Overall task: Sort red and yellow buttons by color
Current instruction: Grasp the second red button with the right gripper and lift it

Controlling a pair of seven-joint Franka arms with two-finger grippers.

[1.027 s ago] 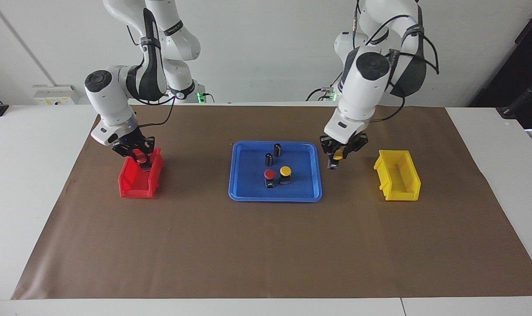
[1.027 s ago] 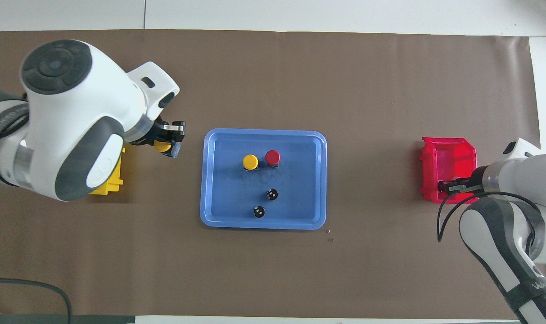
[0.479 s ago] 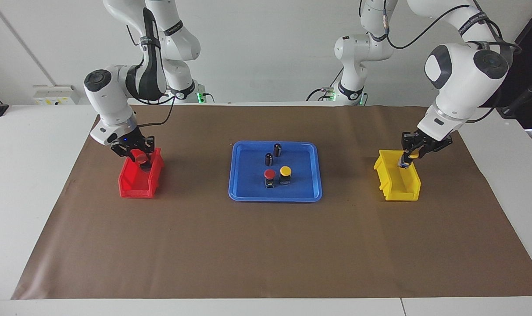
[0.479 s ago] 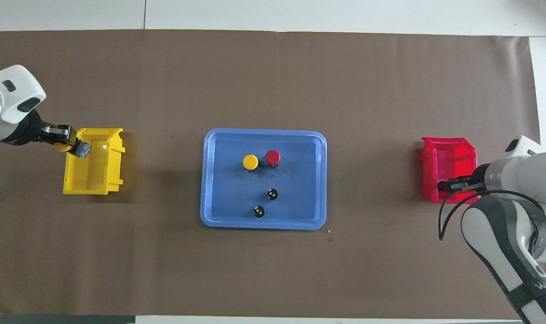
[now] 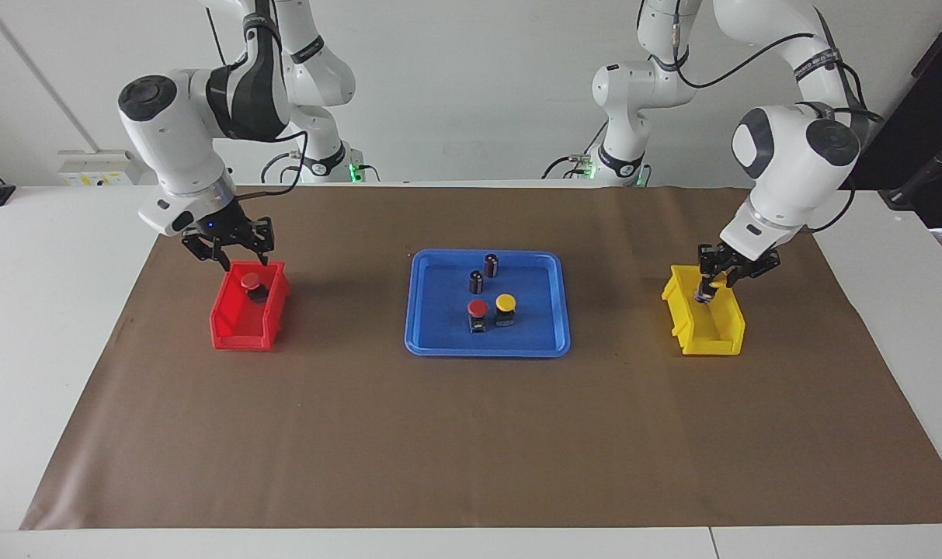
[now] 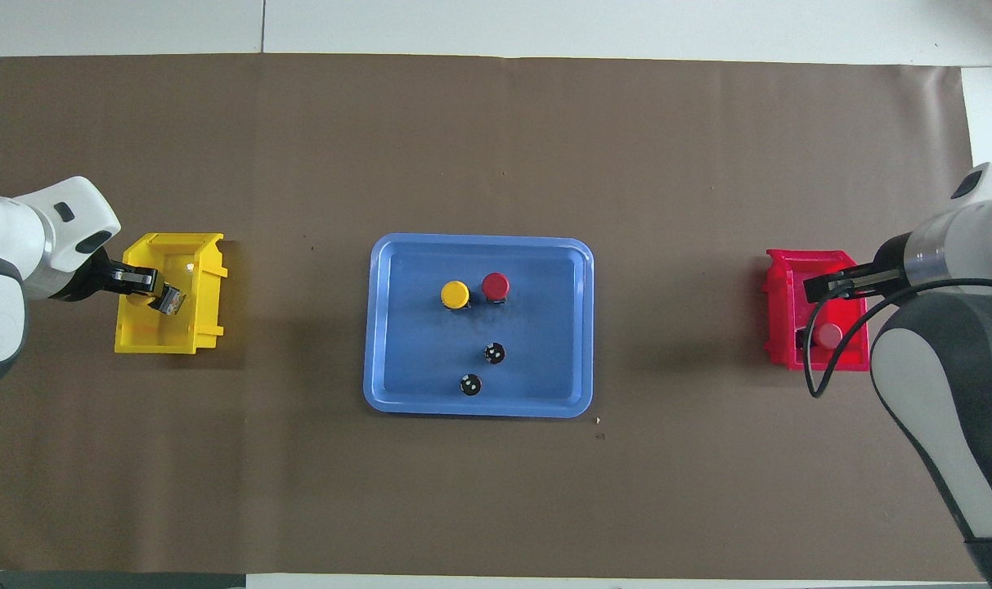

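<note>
The red button (image 6: pixel 495 288) in the tray should come to stand upright, red cap up, when I lower it into the red bin, because it already stands upright in the tray and my right gripper points straight down.
One red button (image 5: pixel 250 282) lies in the red bin (image 5: pixel 238 332) at the right arm's end of the table. My right gripper (image 5: pixel 245 264) hangs open just above that bin with nothing between its fingers. My left gripper (image 5: pixel 710 281) is shut on a yellow button (image 6: pixel 168 301) and holds it tilted over the yellow bin (image 5: pixel 705 343) at the left arm's end. A second red button (image 5: pixel 477 309) and a second yellow button (image 5: pixel 505 301) stand side by side in the blue tray (image 5: pixel 486 351) mid-table.
Two dark cylinders with black, white-dotted tops (image 5: pixel 491 264) (image 5: pixel 476 281) stand in the tray, nearer to the robots than the two buttons. A brown mat (image 5: pixel 471 442) covers the table under the tray and both bins.
My right gripper has opened and risen, leaving the red button in the red bin. My left gripper has carried the yellow button from beside the tray to over the yellow bin.
</note>
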